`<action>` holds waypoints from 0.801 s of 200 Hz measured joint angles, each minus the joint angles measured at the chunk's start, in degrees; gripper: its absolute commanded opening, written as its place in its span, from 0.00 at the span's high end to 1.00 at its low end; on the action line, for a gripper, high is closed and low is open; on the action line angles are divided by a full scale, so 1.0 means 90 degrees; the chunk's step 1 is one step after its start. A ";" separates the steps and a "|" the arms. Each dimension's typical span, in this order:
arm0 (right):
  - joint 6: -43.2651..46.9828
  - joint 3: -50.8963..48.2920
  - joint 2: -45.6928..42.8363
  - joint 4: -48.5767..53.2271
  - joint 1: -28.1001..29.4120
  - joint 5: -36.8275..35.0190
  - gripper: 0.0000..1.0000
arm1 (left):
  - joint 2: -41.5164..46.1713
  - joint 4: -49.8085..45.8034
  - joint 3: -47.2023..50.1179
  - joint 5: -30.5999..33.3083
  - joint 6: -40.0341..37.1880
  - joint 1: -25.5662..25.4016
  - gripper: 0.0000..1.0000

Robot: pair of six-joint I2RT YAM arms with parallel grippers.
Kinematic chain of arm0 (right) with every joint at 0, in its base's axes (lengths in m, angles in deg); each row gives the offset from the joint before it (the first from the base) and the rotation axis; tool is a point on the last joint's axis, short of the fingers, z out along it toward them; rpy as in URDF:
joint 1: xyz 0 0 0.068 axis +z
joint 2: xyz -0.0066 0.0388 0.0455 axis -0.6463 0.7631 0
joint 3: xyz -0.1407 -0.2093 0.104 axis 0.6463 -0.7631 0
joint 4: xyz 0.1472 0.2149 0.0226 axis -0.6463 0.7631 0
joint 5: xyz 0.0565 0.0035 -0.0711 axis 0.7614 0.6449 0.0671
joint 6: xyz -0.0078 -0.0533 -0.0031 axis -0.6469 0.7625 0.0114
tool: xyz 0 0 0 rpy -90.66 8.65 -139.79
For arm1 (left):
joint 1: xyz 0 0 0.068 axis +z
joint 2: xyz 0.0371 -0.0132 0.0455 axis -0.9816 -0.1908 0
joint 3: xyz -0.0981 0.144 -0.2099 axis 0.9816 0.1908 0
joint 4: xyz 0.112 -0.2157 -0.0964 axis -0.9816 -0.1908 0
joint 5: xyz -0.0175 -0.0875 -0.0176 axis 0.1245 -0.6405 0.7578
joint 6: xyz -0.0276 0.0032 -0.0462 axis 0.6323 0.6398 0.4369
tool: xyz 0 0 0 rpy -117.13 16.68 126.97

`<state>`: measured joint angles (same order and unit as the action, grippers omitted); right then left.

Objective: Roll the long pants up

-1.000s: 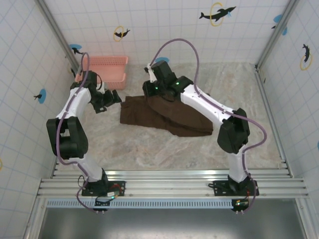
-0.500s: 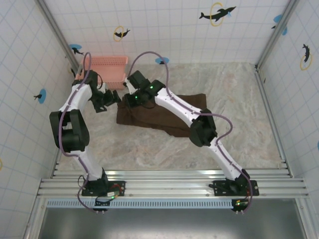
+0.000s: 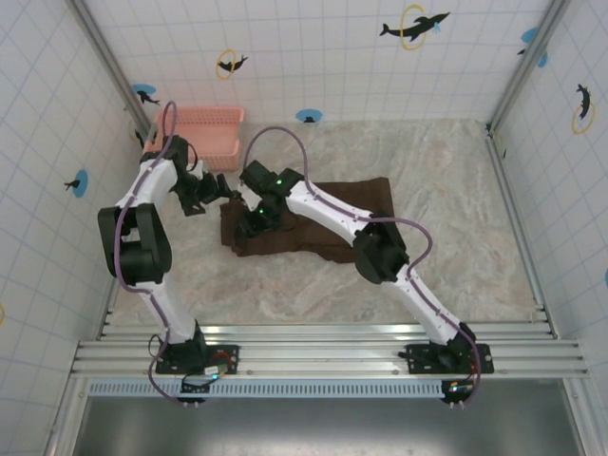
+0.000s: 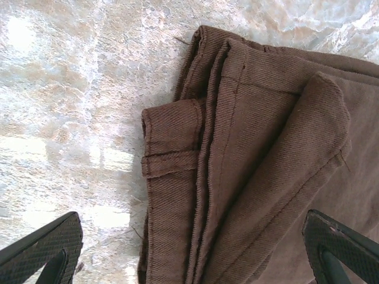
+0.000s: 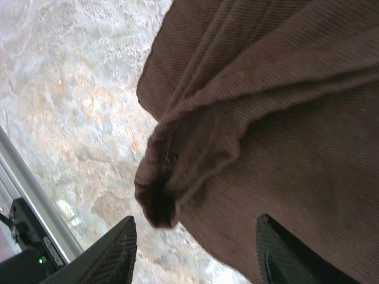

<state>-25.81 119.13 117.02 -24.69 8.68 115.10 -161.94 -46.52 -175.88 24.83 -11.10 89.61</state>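
Note:
My left gripper is to take the fold's corner (image 4: 329, 106) and pull it back flat before rolling, as the pants' doubled-over end slants across them in a crooked fold (image 4: 269, 186).
The long pants (image 3: 362, 196) lie folded as a dark brown heap mid-table, their left end doubled over. My right gripper (image 3: 250, 222) hangs over that left end, open; in the right wrist view a bunched fold of the pants (image 5: 177, 171) sits just ahead of the gripper (image 5: 198, 260), loose between the spread fingers. My left gripper (image 3: 226, 190) hovers at the pants' left edge, open and holding nothing. In the left wrist view its fingertips (image 4: 44, 248) stand wide apart over the stacked seams and hem of the pants (image 4: 249, 148).
A pink plastic basket (image 3: 200, 134) stands at the back left against the tiled wall, just behind the left arm. The marble tabletop (image 3: 285, 294) is bare in front of the pants. A metal rail (image 3: 323, 342) runs along the near edge.
My right arm swept left across the table, dragging the pants' fold over onto their left end, then opened its jaws and let the cloth go. The left arm barely moved.

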 measured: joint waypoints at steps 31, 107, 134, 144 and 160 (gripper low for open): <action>0.0068 -0.0838 -0.1273 -0.0267 -0.0789 -0.0102 0.38 | -0.0007 -0.0185 -0.0318 0.0267 -0.0359 -0.0032 0.02; 0.0797 -0.3021 -0.3024 -0.0112 -0.3305 -0.0993 0.40 | 0.0182 -0.0223 -0.0597 0.0296 -0.0692 -0.1520 0.03; 0.0726 -0.2936 -0.2698 -0.0236 -0.2431 -0.0721 0.42 | 0.0182 -0.0168 -0.0272 0.0226 -0.0525 -0.1450 0.02; 0.0610 -0.2897 -0.2446 -0.0461 -0.2064 -0.0549 0.42 | 0.0182 -0.0185 -0.0282 0.0243 -0.0503 -0.1409 0.02; 0.0440 -0.2856 -0.2016 -0.0821 -0.1610 -0.0294 0.43 | 0.0189 -0.0236 -0.0350 0.0311 -0.0435 -0.1331 0.02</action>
<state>-21.85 93.43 98.88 -32.08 -5.81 112.46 -160.23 -48.64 -179.03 27.63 -15.02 77.63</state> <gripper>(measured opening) 0.578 0.975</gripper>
